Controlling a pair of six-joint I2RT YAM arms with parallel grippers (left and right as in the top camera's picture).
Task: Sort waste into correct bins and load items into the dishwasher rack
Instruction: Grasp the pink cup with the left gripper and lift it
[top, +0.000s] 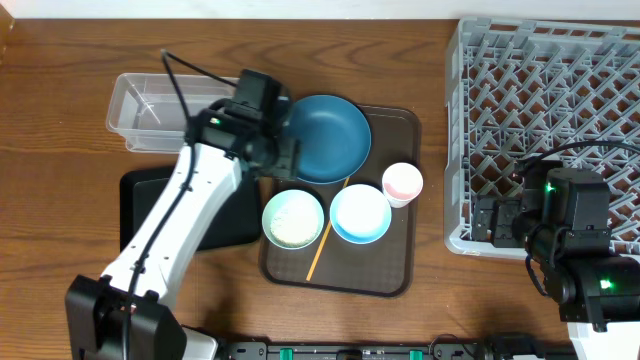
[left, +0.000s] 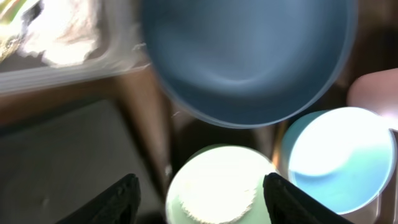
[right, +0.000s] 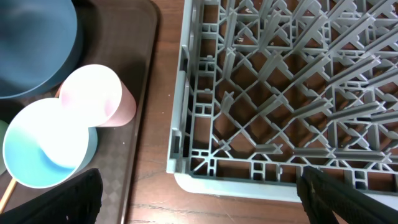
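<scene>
My open left gripper should keep moving over until its fingers have the cup's side (top: 388, 190) between them, because the pinkish cup's rim (top: 403, 180) is clear above the light blue bowl.
The dark blue plate (top: 330, 135), the pale mint bowl (top: 293, 218) holding white rice (left: 217, 193), the light blue bowl (top: 360, 213), the pinkish cup (top: 402, 183) and the wooden stick (top: 325, 243) sit on the brown tray (top: 395, 270). My left gripper (left: 199, 199) is open and empty above the mint bowl (left: 217, 165), near the plate's (left: 249, 56) left edge. The tissue (left: 62, 34) and wrapper (left: 12, 15) lie in the clear tub (top: 150, 110). My right gripper (right: 199, 196) is open and empty at the front left corner of the rack (right: 280, 93).
The black bin (top: 150, 205) lies left of the tray, below the clear tub, partly under my left arm. The grey rack (top: 550, 130) fills the right side of the table. The cup (right: 96, 96) and light blue bowl (right: 46, 146) show left of the rack.
</scene>
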